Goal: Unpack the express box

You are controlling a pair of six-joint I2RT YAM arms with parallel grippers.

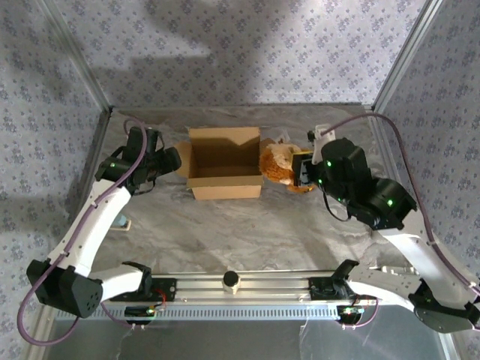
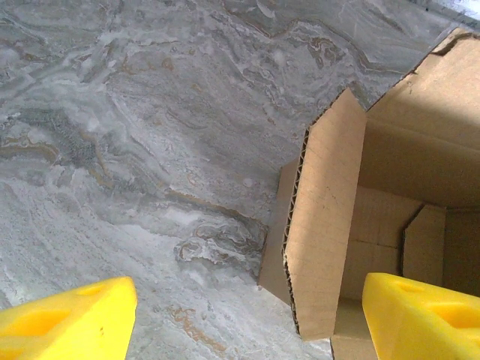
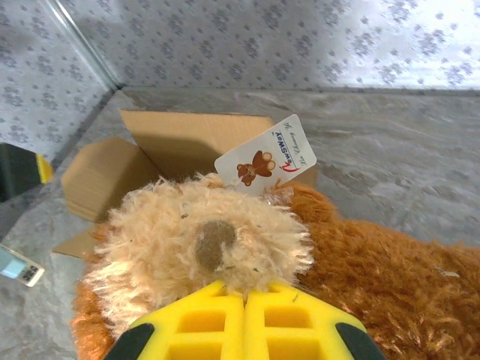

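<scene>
My right gripper keeps carrying the plush toy [image 1: 282,163], which hangs clear of the box's opening, to the empty marble in front [image 1: 270,217] until it rests there.
The express box [image 1: 225,161] stands open in the middle of the marble table, flaps spread. It also shows in the wrist views, as express box [image 2: 420,150] and express box [image 3: 187,142]. My left gripper [image 1: 174,160] sits at the box's left end. It is open, and its yellow fingers [image 2: 67,319] straddle the left flap [image 2: 322,225] without touching it. A brown plush toy [image 1: 277,165] with a cream muzzle [image 3: 202,232] and a paper tag [image 3: 266,156] is held in the air just right of the box. My right gripper [image 3: 245,296] is shut, its tips pinching the muzzle fur.
Patterned cloth walls with metal posts [image 1: 86,71] close in the table on three sides. An aluminium rail with a white knob [image 1: 231,280] runs along the near edge. A small pale object [image 1: 122,222] lies by the left arm. Bare marble [image 1: 247,232] stretches in front of the box.
</scene>
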